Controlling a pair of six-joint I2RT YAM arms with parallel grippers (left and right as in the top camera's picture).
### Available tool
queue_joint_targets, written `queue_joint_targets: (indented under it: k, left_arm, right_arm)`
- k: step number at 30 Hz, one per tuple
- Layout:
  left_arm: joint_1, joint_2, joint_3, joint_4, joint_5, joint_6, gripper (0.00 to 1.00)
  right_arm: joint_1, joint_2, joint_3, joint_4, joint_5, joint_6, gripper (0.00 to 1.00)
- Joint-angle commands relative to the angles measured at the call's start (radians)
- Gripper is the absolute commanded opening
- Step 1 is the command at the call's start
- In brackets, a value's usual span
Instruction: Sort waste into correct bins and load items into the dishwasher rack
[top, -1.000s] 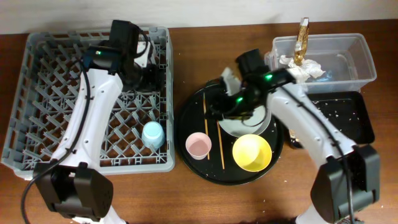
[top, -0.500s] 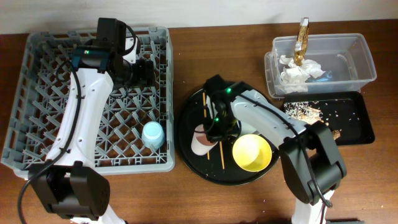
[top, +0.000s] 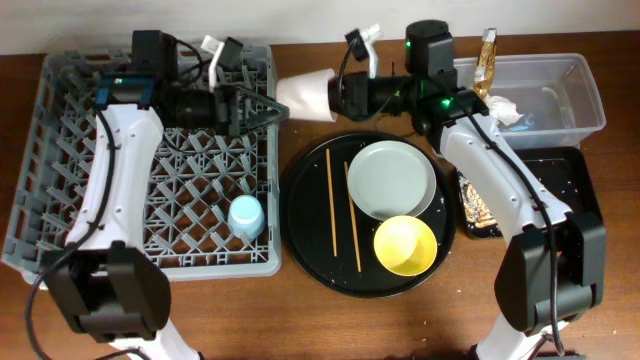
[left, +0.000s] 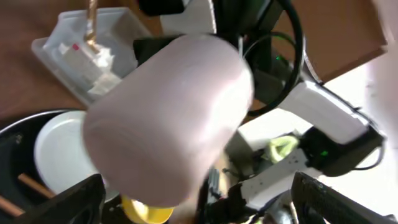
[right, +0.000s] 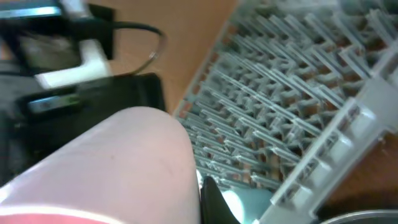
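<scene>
Next, I take over the pink cup (top: 304, 97) with my left gripper and put it behind the light-blue cup, because my right gripper is holding it beyond the rack's edge.
My right gripper (top: 338, 95) is shut on the small pink cup (top: 305, 95) and holds it on its side in the air, behind the gap between rack and round tray. My left gripper (top: 268, 108) points right at the cup and is open, its fingers (left: 68, 202) spread either side of the cup (left: 168, 118). The cup (right: 99, 168) fills the right wrist view beside one black finger (right: 217, 202). The light-blue cup (top: 246, 216) stands in the grey dishwasher rack (top: 60, 150). The grey plate (top: 391, 180), yellow bowl (top: 405, 245) and chopsticks (top: 330, 205) lie on the round tray.
The large round black tray (top: 300, 240) sits at centre. At the back right the clear tub (top: 575, 95) holds the white napkin (top: 495, 112) and the wrapper (top: 487, 60). In front of it the shallow black tray (top: 570, 190) holds food scraps.
My right gripper has shut on the pink cup and carried it up off the round tray toward the rack. My left gripper has swung right to meet it and opened wider.
</scene>
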Motion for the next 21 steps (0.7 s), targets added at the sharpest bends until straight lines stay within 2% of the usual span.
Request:
queue_joint_targets:
  k: [1,7,11,13,14,16,18,19,20,21]
  left_arm:
    - [-0.003,0.039,0.017,0.0,0.164,0.053,0.95]
    - [-0.003,0.04,0.017,0.006,0.164,0.089,0.96]
    - [-0.003,0.04,0.017,0.006,0.164,0.089,0.95]
    - [-0.003,0.04,0.017,0.006,0.164,0.089,0.91]
    - [-0.003,0.04,0.017,0.006,0.164,0.089,0.82]
    - [-0.003,0.04,0.017,0.006,0.164,0.089,0.71]
    - [-0.003,0.04,0.017,0.006,0.164,0.089,0.7]
    - [-0.003,0.04,0.017,0.006,0.164,0.089,0.7]
    - [-0.003,0.04,0.017,0.006,0.164,0.089,0.69]
    - [-0.003,0.04,0.017,0.007,0.164,0.089,0.69]
  right_arm:
    - [0.009,-0.01,0.007,0.074,-0.089,0.079,0.04]
    - [0.036,-0.01,0.007,0.092,-0.116,0.085,0.04]
    - [0.087,-0.01,0.007,0.093,-0.056,0.085,0.04]
    - [0.092,-0.01,0.007,0.095,-0.036,0.085,0.04]
    - [0.092,-0.01,0.007,0.1,-0.037,0.085,0.04]
    - [0.092,-0.01,0.007,0.1,-0.037,0.085,0.04]
    - [0.092,-0.01,0.007,0.1,-0.026,0.085,0.04]
    - [0.092,-0.01,0.007,0.1,-0.01,0.085,0.08]
    - [0.092,-0.01,0.007,0.1,-0.002,0.085,0.18]
    - [0.092,-0.01,0.007,0.1,0.001,0.085,0.4]
